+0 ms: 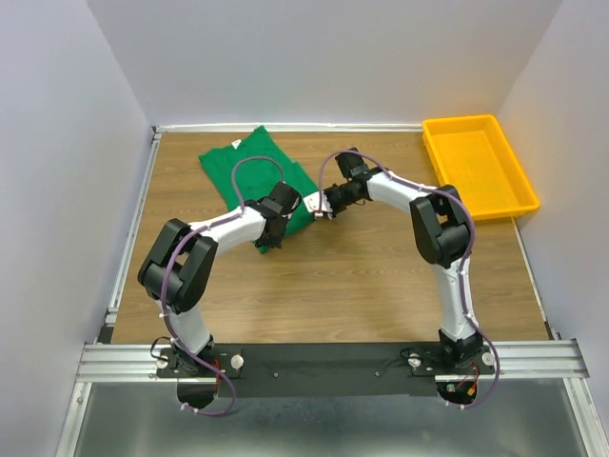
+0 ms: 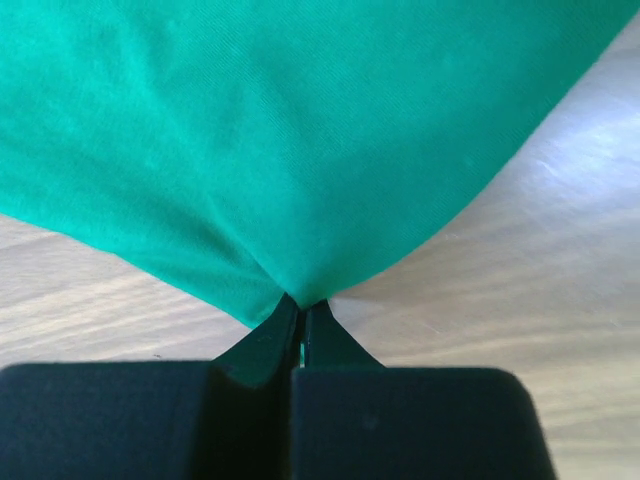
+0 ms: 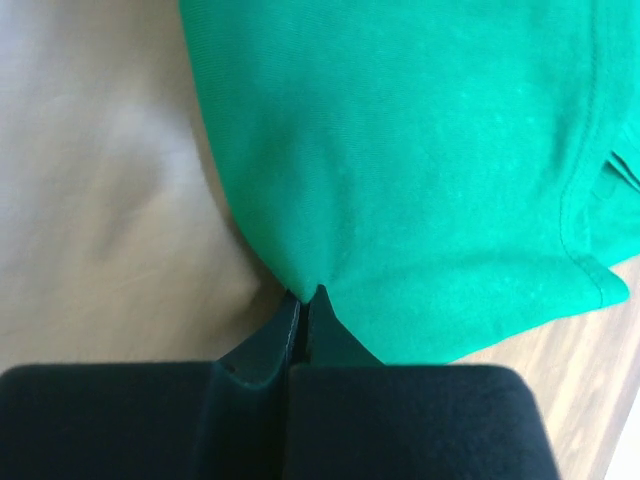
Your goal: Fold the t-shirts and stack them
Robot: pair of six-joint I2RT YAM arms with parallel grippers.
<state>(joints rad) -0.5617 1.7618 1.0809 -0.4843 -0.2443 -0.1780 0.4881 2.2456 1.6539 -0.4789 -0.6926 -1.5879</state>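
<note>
The green t-shirt's body (image 1: 255,164) trails crooked past both grippers. I should raise the t-shirt's held edge and swing it toward the back wall to spread the body out nearer.
A green t-shirt (image 1: 255,164) lies crumpled at the back left of the wooden table. My left gripper (image 1: 276,228) is at the shirt's near edge. In the left wrist view the left gripper (image 2: 300,305) is shut on a pinch of the t-shirt (image 2: 300,130), and the cloth fans out from the fingertips. My right gripper (image 1: 312,205) reaches in from the right to the shirt's right edge. The right wrist view shows the right gripper (image 3: 305,295) shut on a fold of the t-shirt (image 3: 420,160), with a hemmed edge to the right.
A yellow plastic tray (image 1: 479,164) sits at the back right corner. White walls close in the table (image 1: 362,276) at the back and sides. Bare wood lies between the arms and the near edge.
</note>
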